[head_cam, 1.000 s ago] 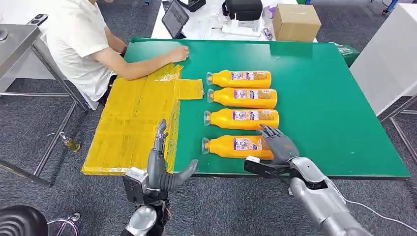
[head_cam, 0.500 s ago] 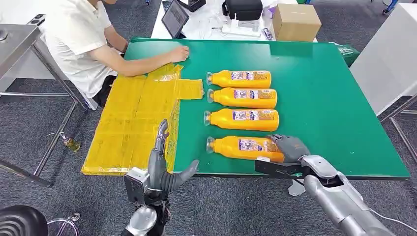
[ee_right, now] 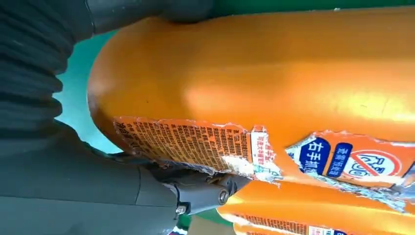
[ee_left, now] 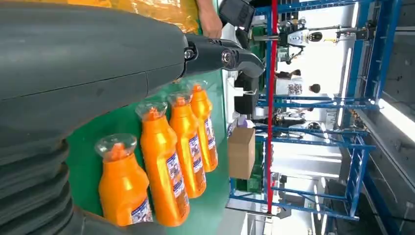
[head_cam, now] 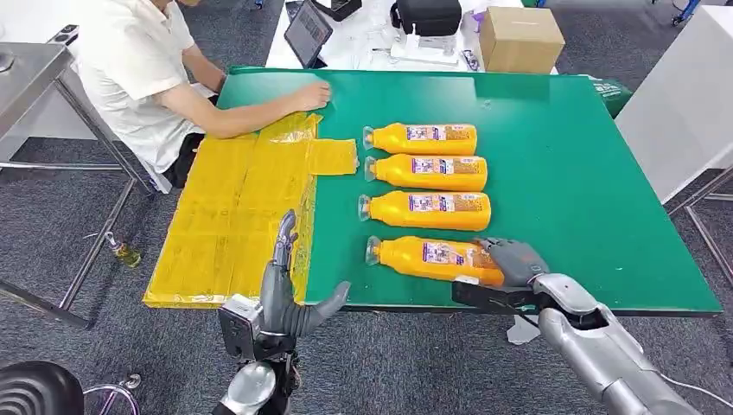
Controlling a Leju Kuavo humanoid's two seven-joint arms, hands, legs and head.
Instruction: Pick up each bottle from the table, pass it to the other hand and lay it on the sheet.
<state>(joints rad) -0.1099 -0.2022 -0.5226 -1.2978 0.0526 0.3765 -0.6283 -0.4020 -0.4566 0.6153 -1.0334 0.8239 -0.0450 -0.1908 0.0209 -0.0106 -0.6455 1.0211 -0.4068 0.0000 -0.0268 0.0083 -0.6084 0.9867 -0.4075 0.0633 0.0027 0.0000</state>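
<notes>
My gripper will reveal a big round logo hidden on the underside of the orange bottle [head_cam: 404, 254] when I lift it, since small printed panels [head_cam: 443, 253] face up on it.
Several orange bottles lie in a row on the green table [head_cam: 570, 173], caps toward the yellow sheet [head_cam: 233, 207]. My right hand [head_cam: 516, 259] grips the base end of the nearest bottle [head_cam: 428, 258], which lies slightly askew near the front edge. In the right wrist view the bottle [ee_right: 274, 73] sits between my thumb and fingers [ee_right: 195, 193]. The other bottles [head_cam: 423, 210] lie untouched behind it. My left hand [head_cam: 285, 294] is open and upright at the table's front edge beside the sheet, holding nothing. The left wrist view shows the bottles [ee_left: 166, 166] beyond my left hand [ee_left: 98, 63].
A person in a white shirt [head_cam: 138, 69] sits at the far left with a hand [head_cam: 315, 93] resting on the table by the sheet's far end. A cardboard box [head_cam: 519, 36] and a tablet [head_cam: 308, 32] stand on the white table behind.
My right hand has closed around the nearest bottle's base. That bottle has shifted a little to the right and turned slightly askew. My left hand has stayed still.
</notes>
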